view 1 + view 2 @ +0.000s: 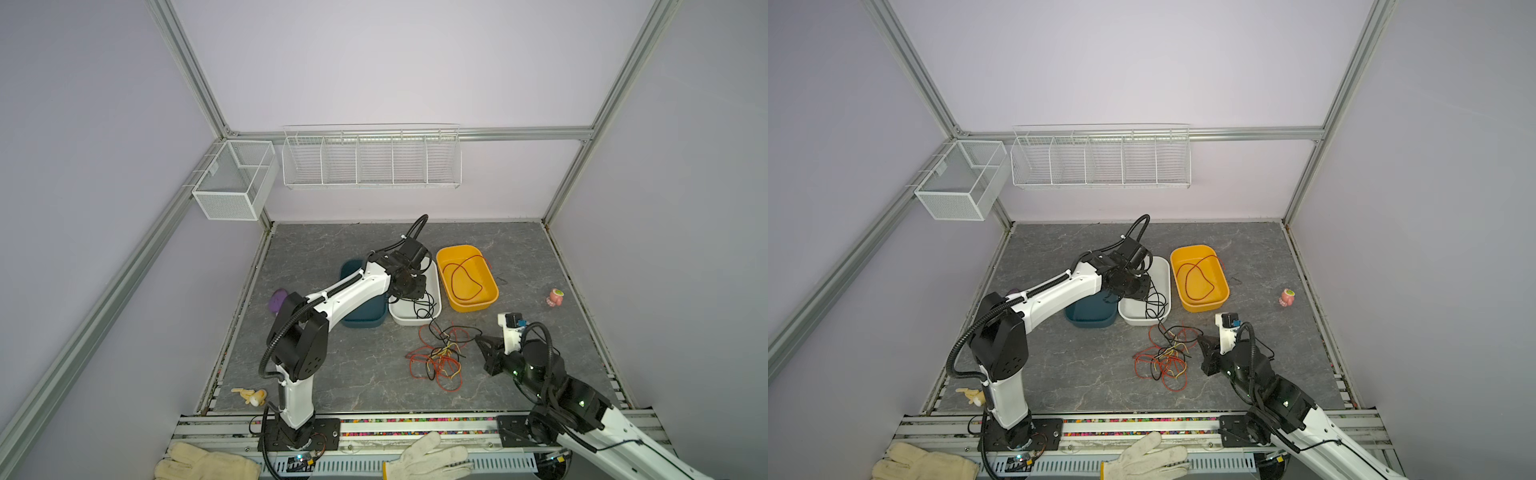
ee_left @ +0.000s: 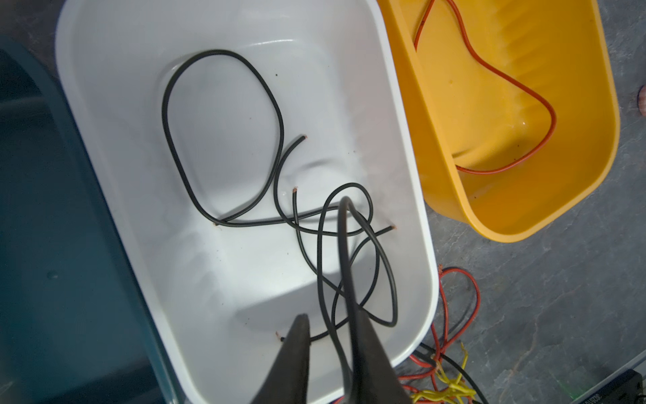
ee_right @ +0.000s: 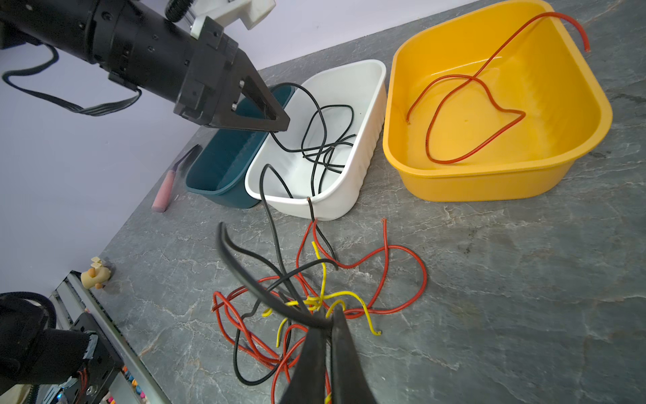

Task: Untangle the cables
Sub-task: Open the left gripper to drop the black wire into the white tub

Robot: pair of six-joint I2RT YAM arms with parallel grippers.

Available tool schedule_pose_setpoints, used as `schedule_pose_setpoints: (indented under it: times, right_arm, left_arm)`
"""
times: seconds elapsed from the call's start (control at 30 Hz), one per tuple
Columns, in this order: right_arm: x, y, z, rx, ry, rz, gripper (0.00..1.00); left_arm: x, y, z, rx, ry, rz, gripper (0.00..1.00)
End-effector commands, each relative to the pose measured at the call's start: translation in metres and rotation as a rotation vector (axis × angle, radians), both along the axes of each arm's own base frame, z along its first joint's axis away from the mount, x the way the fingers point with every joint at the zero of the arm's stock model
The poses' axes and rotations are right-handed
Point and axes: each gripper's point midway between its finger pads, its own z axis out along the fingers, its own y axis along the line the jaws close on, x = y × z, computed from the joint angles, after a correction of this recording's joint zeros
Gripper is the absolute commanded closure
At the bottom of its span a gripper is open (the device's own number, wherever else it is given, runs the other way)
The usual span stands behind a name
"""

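Black cable still goes over the white tub's rim into the tangle, so the robot's left gripper should let its loops stay there and grasp the black cable in the tangle.
The cables lie as a red, black and yellow tangle on the grey table, in front of three tubs. My left gripper hangs over the white tub, jaws a little apart. A black cable runs loose between them, along one finger. More black cable loops in that tub, and one strand trails over its rim to the tangle. A red cable lies in the yellow tub. My right gripper is shut on a black cable at the tangle's edge.
A teal tub stands left of the white one. A pink toy sits at the right, a purple thing and a duck toy at the left. Two gloves lie on the front rail. Wire baskets hang on the back wall.
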Motion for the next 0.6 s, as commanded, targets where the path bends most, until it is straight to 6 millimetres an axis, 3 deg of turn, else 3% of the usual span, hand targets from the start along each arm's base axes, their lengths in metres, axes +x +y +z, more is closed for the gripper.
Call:
schedule_pose_setpoints:
  times: [0.0,0.23,0.57]
  right_arm:
    - [0.001,0.000,0.002,0.011,-0.021,0.002,0.94]
    - [0.001,0.000,0.003,0.012,-0.023,0.001,0.94]
    - [0.001,-0.001,0.002,0.010,-0.021,-0.004,0.94]
  left_arm:
    - [0.003,0.004,0.016,0.004,-0.026,0.000,0.74]
    - [0.006,0.013,0.025,0.043,-0.048,0.025,0.71]
    - [0.015,0.024,0.003,0.144,-0.003,0.053,0.72]
